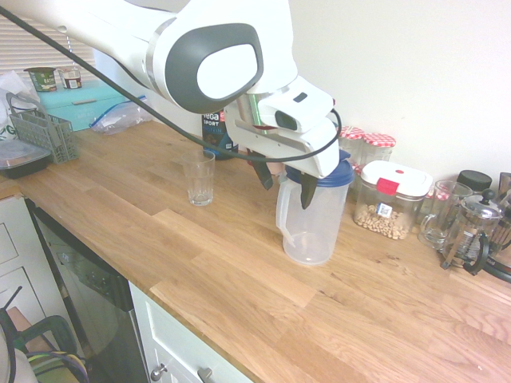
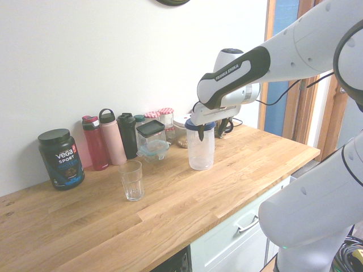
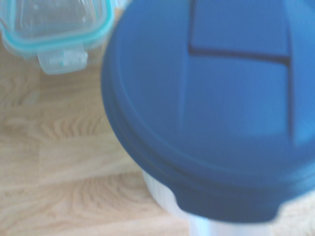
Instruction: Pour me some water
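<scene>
The blue lid (image 2: 207, 126) will stay in place when the robot lifts the jug and tips it, because the lid's rim (image 3: 129, 143) rests evenly down around the jug's top.
A clear plastic jug (image 1: 315, 227) (image 2: 201, 153) with a blue lid (image 3: 206, 98) stands on the wooden counter (image 1: 239, 271). Whether it holds water I cannot tell. An empty drinking glass (image 1: 199, 178) (image 2: 131, 179) stands upright on the counter, apart from the jug on its handle side. My gripper (image 1: 286, 187) (image 2: 207, 127) hangs just over the jug's handle side, open, with its two dark fingers (image 1: 307, 195) straddling the top of the handle at the lid's edge. Nothing is held. The wrist view is filled by the blurred lid from close above.
Along the wall stand a Vega Sport tub (image 2: 61, 158), three bottles (image 2: 112, 137), a teal-lidded clear box (image 2: 153, 148), jars, a nut container (image 1: 390, 199), a glass mug (image 1: 441, 214) and a French press (image 1: 471, 231). A grey rack (image 1: 44, 132) sits at the counter's end.
</scene>
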Controlling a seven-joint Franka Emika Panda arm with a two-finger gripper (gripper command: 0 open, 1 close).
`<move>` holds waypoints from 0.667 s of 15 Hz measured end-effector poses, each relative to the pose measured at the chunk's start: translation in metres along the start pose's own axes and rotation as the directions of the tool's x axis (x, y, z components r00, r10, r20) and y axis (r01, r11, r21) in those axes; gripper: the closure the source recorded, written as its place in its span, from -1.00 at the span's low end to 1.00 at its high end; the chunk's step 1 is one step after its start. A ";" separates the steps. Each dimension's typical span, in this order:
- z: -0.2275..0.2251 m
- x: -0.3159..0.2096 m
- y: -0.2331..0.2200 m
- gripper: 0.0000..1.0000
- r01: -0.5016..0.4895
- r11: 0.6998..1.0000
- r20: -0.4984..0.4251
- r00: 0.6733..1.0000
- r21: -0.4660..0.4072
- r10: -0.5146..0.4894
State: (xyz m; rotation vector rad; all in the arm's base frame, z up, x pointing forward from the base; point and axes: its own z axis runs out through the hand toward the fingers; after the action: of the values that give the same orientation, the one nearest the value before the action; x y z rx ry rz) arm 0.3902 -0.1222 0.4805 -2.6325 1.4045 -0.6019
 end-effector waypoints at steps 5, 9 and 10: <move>0.024 -0.005 0.002 1.00 -0.016 1.000 -0.007 1.000 -0.001 0.016; 0.028 -0.006 -0.001 1.00 -0.024 1.000 -0.011 1.000 0.001 0.024; 0.029 -0.006 -0.002 1.00 -0.024 1.000 -0.011 1.000 0.000 0.024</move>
State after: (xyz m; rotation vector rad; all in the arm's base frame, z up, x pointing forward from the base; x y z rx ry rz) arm 0.3993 -0.1188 0.4529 -2.6120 1.4370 -0.6147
